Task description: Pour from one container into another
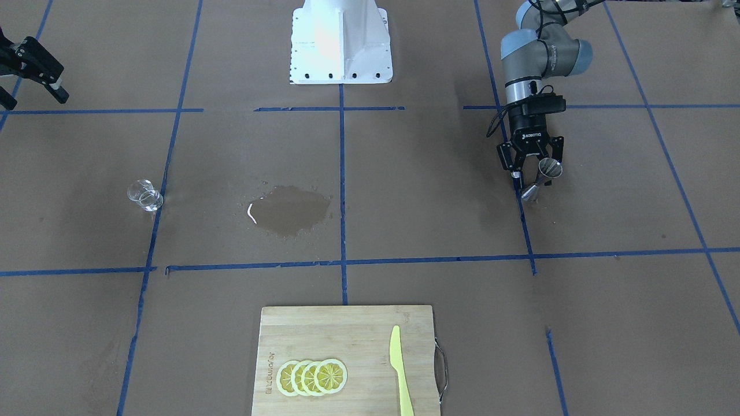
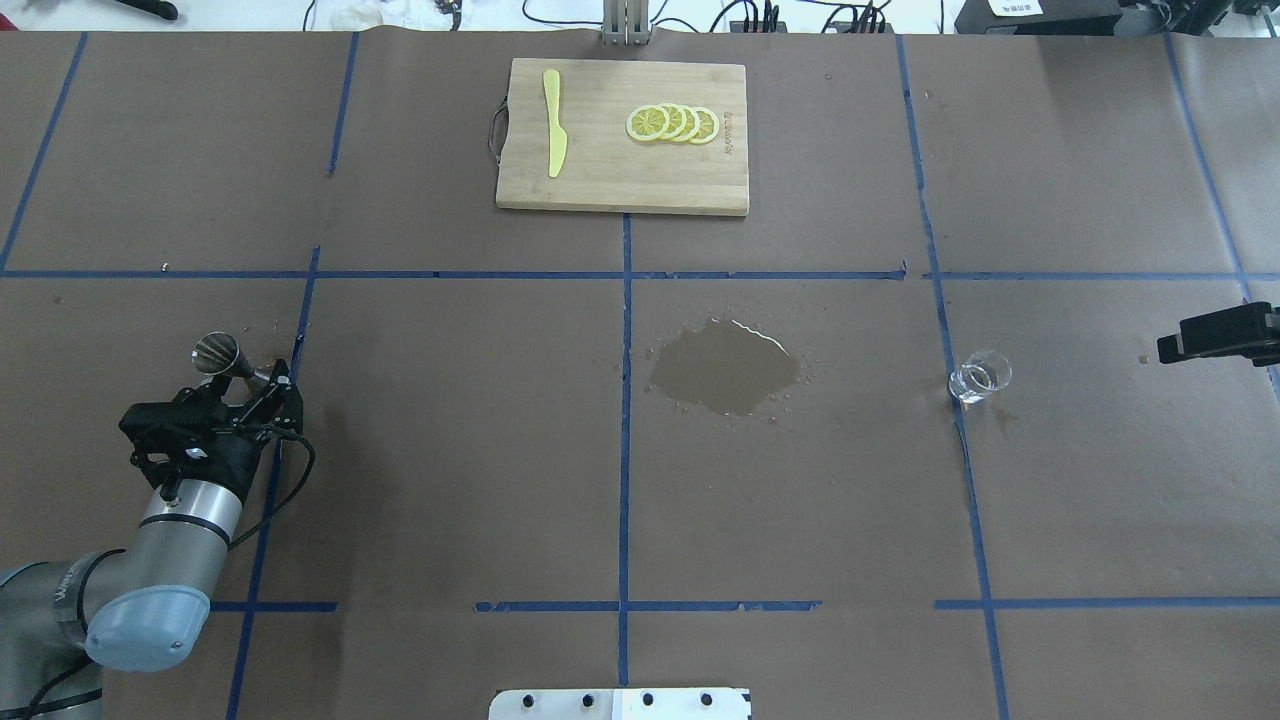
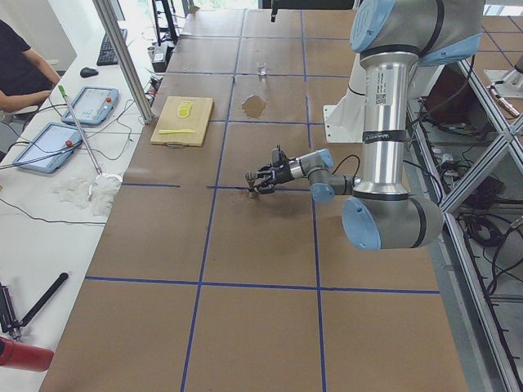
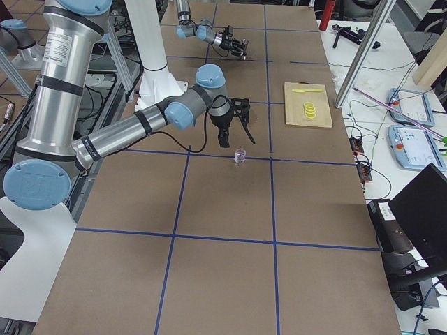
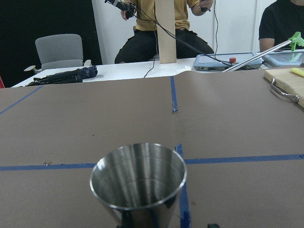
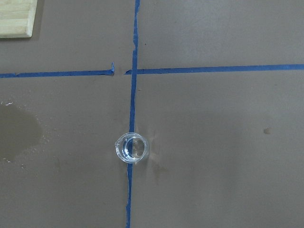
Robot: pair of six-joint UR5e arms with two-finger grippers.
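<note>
I expect the steel jigger [image 1: 540, 180] to stay upright and catch the clear glass cup's water when I carry the jigger over, because the wide top cone [image 1: 550, 167] opens upward.
The clear glass cup [image 1: 145, 195] stands upright on the brown paper beside a blue tape line, and shows from above in the right wrist view [image 6: 132, 148]. Nothing touches it. The steel jigger [image 1: 542, 178] stands on the table's other side, its open top cone filling the bottom of the left wrist view [image 5: 137, 183]. My left gripper [image 1: 533, 184] reaches level, low over the table, to the jigger from the side, open, with a finger on each side of its waist. My right gripper [image 1: 34, 99] is open and holds nothing, high above the table close to the glass.
A wet puddle [image 1: 287, 209] darkens the paper mid-table. At the operators' edge a wooden cutting board [image 1: 347, 323] carries lemon slices [image 1: 312, 377] and a yellow knife [image 1: 400, 370]. The robot's white base [image 1: 341, 40] stands at the far middle. People sit beyond the table.
</note>
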